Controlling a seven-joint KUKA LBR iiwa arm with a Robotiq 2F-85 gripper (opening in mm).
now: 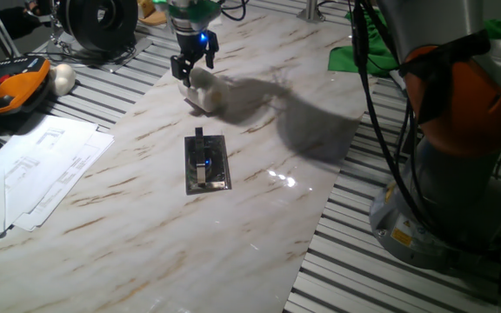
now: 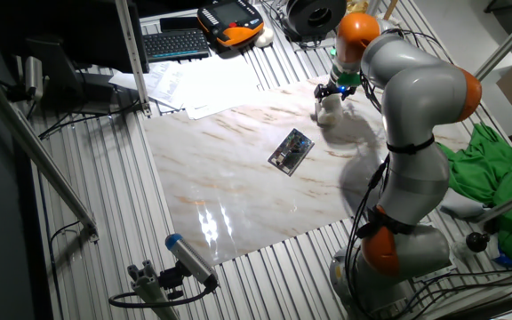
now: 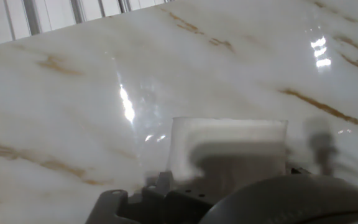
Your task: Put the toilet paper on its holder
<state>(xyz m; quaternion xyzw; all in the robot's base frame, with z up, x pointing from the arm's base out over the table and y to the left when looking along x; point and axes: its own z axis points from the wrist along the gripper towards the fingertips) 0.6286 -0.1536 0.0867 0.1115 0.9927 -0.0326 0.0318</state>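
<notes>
The holder's peg runs along the plate with its open end (image 1: pixel 198 132) pointing toward the toilet paper (image 1: pixel 204 92). The toilet paper will slide lengthwise over the peg when I push.
The toilet paper (image 1: pixel 204 92) is a small white roll lying near the far end of the marble board; it also shows in the other fixed view (image 2: pixel 329 110) and fills the lower middle of the hand view (image 3: pixel 229 146). My gripper (image 1: pixel 194 66) hangs directly over the roll with its fingers spread, just above or touching its top, and it holds nothing. It shows in the other fixed view too (image 2: pixel 332 90). The holder (image 1: pixel 205 163), a flat dark plate with a shiny middle and a short peg, lies on the board nearer the camera, apart from the roll (image 2: pixel 292 151).
A white ball-like object (image 1: pixel 63 78) and an orange pendant (image 1: pixel 11 89) lie off the board at the left, with papers (image 1: pixel 37 165) beside them. A green cloth (image 2: pixel 487 164) lies by the arm's base. The board (image 1: pixel 146 252) rests on a slatted table.
</notes>
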